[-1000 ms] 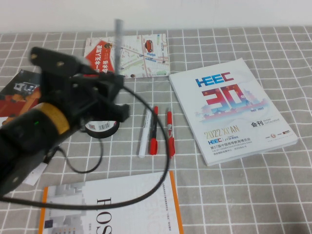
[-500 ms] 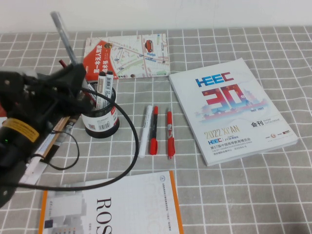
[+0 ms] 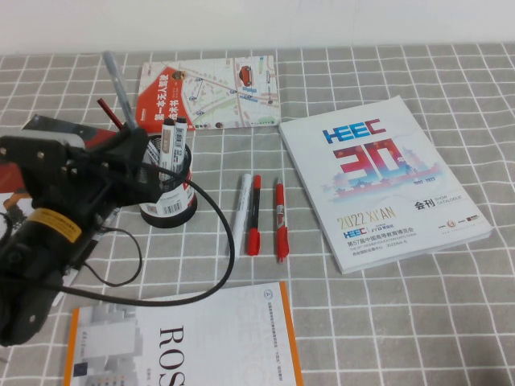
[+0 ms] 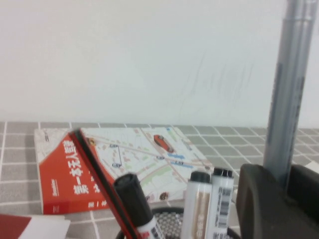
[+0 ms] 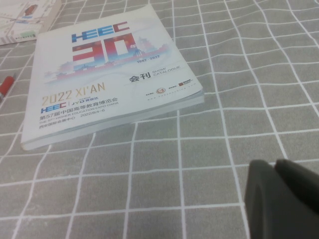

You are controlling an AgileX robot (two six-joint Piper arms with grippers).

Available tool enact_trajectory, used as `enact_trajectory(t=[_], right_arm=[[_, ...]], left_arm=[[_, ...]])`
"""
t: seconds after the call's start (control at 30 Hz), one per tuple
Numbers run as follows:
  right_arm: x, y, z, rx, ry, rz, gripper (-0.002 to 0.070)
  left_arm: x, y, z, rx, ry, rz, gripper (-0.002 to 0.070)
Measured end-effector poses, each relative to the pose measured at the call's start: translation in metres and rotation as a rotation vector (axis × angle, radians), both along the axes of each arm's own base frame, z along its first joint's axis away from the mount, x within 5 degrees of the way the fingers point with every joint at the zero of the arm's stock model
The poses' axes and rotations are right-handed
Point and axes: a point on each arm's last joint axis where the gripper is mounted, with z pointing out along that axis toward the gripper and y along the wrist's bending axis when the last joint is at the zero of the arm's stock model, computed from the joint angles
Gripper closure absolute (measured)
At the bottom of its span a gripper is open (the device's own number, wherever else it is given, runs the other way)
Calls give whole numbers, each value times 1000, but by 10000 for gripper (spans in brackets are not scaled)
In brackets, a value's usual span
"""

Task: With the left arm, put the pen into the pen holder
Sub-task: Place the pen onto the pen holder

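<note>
My left gripper should keep lowering the grey pen (image 3: 117, 87) into the pen holder's mesh opening (image 4: 169, 222) until the pen's lower end is inside, because the pen stands steep at the pen holder's rim.
The pen (image 3: 118, 84) is a slim grey stick leaning up and to the left; in the left wrist view the pen (image 4: 291, 89) rises from between the dark fingers. My left gripper (image 3: 133, 141) is shut on the pen and sits at the left rim of the pen holder (image 3: 173, 211), a black mesh cup with a barcode label. The pen's lower end is hidden behind the gripper (image 4: 285, 191). The holder's mesh rim (image 4: 172, 225) shows just beside the jaws, with two white markers (image 4: 209, 204) and a red-and-black pen (image 4: 94, 179) standing in it. My right gripper (image 5: 275, 165) is shut and holds nothing, low over the checked cloth.
A white marker (image 3: 240, 213) and two red-and-black pens (image 3: 253, 215) (image 3: 280, 219) lie right of the holder. A white HEEC book (image 3: 378, 177) lies to the right, a map booklet (image 3: 209, 92) behind, a magazine (image 3: 193, 346) at the front, and a red booklet (image 3: 48, 133) at the left.
The left arm has swung to the left and uncovered the holder. The held pen has tilted leftward and come down toward the holder's left rim.
</note>
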Motion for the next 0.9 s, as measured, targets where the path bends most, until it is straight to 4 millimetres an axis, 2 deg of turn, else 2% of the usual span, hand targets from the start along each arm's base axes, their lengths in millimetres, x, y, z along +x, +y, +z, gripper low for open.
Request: enact_trajectory(t=[0.47,0.9], right_arm=[[0,0,0,0,0,0,692],[0,0,0,0,0,0,692]], left_arm=[[12,3,-31,-46,43,71,625],[18,2,-29,-14,27,75,625]])
